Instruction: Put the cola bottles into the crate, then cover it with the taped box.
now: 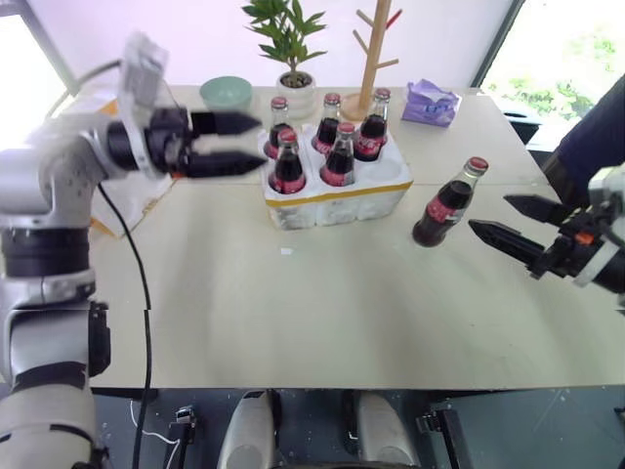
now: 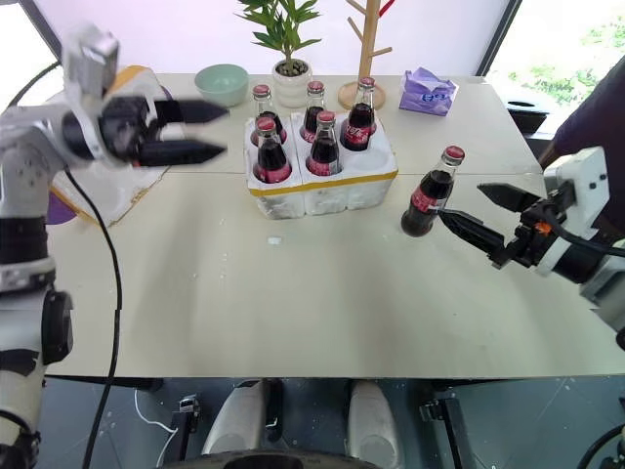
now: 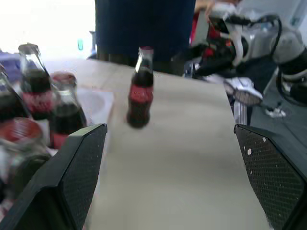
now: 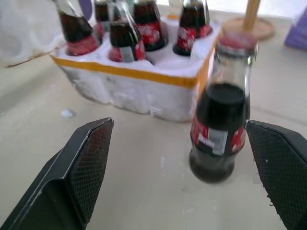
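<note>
Next, my right gripper sets the loose cola bottle (image 1: pixel 449 204) into the empty front well (image 1: pixel 384 175) before covering the crate, because the bottle stands across the crate from my left gripper.
The crate (image 1: pixel 337 200), a low white styrofoam block with a yellow band, sits at the table's middle back. Several cola bottles (image 1: pixel 338 156) stand in its wells, and the front right well (image 1: pixel 387 174) is empty. One more cola bottle (image 1: pixel 448 202) stands on the table to the crate's right. My left gripper (image 1: pixel 262 143) hovers open at the crate's left end, level with the bottle necks. My right gripper (image 1: pixel 488 213) is open just right of the loose bottle (image 4: pixel 223 115), which stands ahead between its fingers. The taped box (image 2: pixel 103 195) lies mostly hidden behind my left arm.
Along the back edge stand a mint bowl (image 1: pixel 226 93), a potted plant (image 1: pixel 293 59), a wooden rack (image 1: pixel 371 59) and a purple tissue pack (image 1: pixel 430 103). A person in dark clothes (image 1: pixel 596 137) is at the table's right side. A black cable (image 1: pixel 142 293) hangs from my left arm.
</note>
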{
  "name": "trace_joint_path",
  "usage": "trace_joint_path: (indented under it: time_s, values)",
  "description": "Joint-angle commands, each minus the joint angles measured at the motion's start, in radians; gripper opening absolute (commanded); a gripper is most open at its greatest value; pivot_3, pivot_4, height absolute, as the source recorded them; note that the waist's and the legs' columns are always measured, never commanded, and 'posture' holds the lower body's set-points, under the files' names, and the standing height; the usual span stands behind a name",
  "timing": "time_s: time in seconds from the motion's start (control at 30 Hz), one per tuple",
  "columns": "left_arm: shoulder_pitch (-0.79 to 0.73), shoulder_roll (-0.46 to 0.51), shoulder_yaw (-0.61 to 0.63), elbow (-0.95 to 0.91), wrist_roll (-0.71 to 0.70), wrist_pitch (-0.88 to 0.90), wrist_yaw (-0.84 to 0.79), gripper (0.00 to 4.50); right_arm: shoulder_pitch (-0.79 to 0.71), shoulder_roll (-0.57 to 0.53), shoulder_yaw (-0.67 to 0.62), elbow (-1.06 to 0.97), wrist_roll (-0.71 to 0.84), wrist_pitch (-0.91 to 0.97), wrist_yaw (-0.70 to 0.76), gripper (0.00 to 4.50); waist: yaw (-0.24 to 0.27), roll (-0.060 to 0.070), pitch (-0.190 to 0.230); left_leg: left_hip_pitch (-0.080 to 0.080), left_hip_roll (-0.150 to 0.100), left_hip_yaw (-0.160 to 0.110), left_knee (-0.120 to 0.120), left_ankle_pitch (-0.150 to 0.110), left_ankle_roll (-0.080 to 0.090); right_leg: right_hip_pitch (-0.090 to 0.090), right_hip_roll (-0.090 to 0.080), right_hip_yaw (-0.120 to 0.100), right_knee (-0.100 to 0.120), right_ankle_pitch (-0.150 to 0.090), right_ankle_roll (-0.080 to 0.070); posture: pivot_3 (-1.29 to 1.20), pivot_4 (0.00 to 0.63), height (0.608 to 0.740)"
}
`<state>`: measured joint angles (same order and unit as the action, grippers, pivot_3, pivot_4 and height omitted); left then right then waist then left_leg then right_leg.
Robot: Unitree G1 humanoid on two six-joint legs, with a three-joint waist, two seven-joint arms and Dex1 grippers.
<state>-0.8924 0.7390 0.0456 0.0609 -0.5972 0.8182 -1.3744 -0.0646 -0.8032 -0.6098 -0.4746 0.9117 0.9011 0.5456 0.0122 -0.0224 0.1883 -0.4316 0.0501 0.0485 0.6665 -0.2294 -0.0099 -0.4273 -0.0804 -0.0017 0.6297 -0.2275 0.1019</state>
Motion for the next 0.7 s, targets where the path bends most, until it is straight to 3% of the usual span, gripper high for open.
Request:
trace_joint_path:
  time_s: [0.03,0.3,0.7]
  values:
    - [0.02,-0.009,-0.027,-0.085,0.005,-0.022,0.039,4.43,0.036,0.075,0.063,-0.033,-0.08,-0.079,-0.063,4.5,0.001,0.0,0.0,0.0,0.0,0.0,0.0,0.0,0.0,0.0,0.0,0.0,0.0,0.0,0.0,0.0,0.15,0.74]
    - [0.02,-0.067,-0.05,-0.098,-0.002,-0.032,0.128,4.43,-0.047,0.155,0.263,0.127,-0.322,-0.255,-0.114,4.5,-0.007,0.001,0.0,0.001,0.0,0.001,-0.001,0.0,0.0,0.0,0.0,0.001,0.0,0.0,0.0,0.0,0.15,0.74]
    - [0.033,-0.078,-0.055,-0.115,-0.011,-0.042,0.169,4.43,-0.269,0.236,0.323,0.37,-0.376,-0.323,-0.097,4.5,-0.009,0.001,0.0,0.001,0.0,0.001,-0.001,0.0,0.0,0.0,0.0,0.001,0.0,0.0,0.001,0.0,0.15,0.74]
